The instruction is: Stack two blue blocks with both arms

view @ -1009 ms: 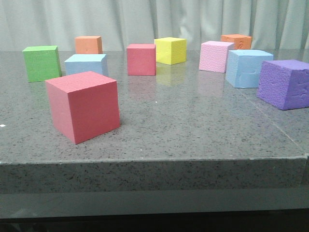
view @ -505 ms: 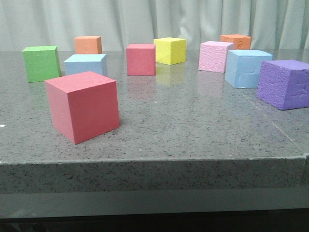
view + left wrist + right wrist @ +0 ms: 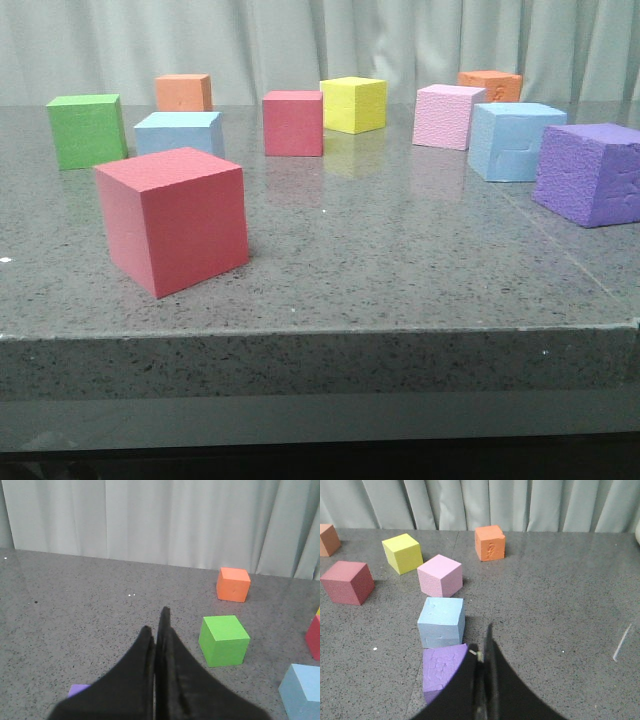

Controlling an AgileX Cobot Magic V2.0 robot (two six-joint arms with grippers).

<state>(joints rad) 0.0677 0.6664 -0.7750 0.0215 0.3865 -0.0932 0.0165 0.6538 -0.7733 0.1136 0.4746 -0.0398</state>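
Note:
The blue block [image 3: 512,142] next to the purple cube is far from my left gripper's side, so my right gripper needs to put that block in the open middle [image 3: 347,192] first.
One blue block [image 3: 178,133] sits at the back left of the table, behind the big red cube; its corner shows in the left wrist view [image 3: 301,691]. The other blue block [image 3: 514,140] sits at the right, between the pink cube and the purple cube, and shows in the right wrist view [image 3: 442,621]. Neither gripper appears in the front view. My left gripper [image 3: 156,622] is shut and empty above the table, near a second purple cube and the green cube. My right gripper [image 3: 481,641] is shut and empty, beside the purple cube and short of the blue block.
Around the table stand a large red cube [image 3: 173,218], green cube [image 3: 87,130], two orange cubes [image 3: 184,92] [image 3: 490,85], smaller red cube [image 3: 293,123], yellow cube [image 3: 353,104], pink cube [image 3: 446,116] and two purple cubes [image 3: 590,173]. A curtain hangs behind. The table's front edge [image 3: 320,330] is near.

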